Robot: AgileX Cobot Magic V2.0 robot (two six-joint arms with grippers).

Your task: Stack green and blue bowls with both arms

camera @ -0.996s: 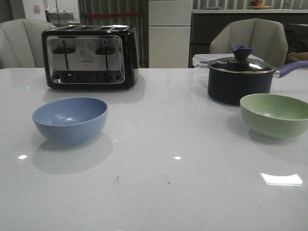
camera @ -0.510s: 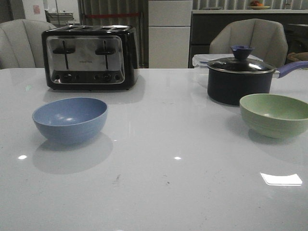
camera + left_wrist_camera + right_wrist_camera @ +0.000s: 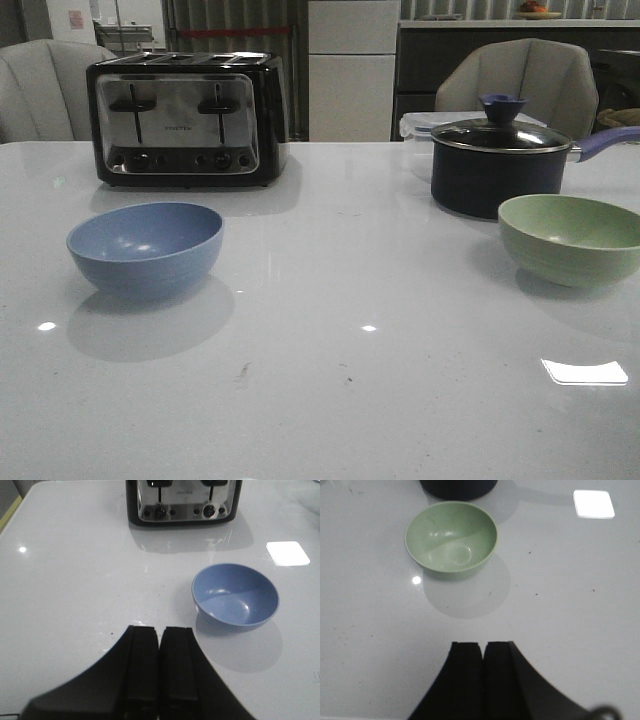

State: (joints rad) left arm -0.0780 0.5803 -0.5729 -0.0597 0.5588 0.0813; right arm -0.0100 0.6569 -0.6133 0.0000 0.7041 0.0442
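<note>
The green bowl is far from the blue bowl, so my left gripper should wait while my right gripper puts the green bowl down in the table's clear middle point(image 3: 331, 335).
The dusty blue bowl point(image 3: 145, 248) stands upright and empty on the left of the white table; it also shows in the left wrist view point(image 3: 235, 596). The pale green bowl point(image 3: 570, 239) stands upright and empty at the right; it also shows in the right wrist view point(image 3: 451, 539). My left gripper point(image 3: 160, 630) is shut and empty, above the table, short of the blue bowl and to one side. My right gripper point(image 3: 483, 645) is shut and empty, above the table, short of the green bowl. Neither arm shows in the front view.
A black and chrome toaster point(image 3: 187, 120) stands behind the blue bowl. A dark navy lidded saucepan point(image 3: 497, 156) with a purple handle stands just behind the green bowl, a clear lidded container point(image 3: 418, 128) behind it. Chairs stand beyond the white table's point(image 3: 360, 300) far edge.
</note>
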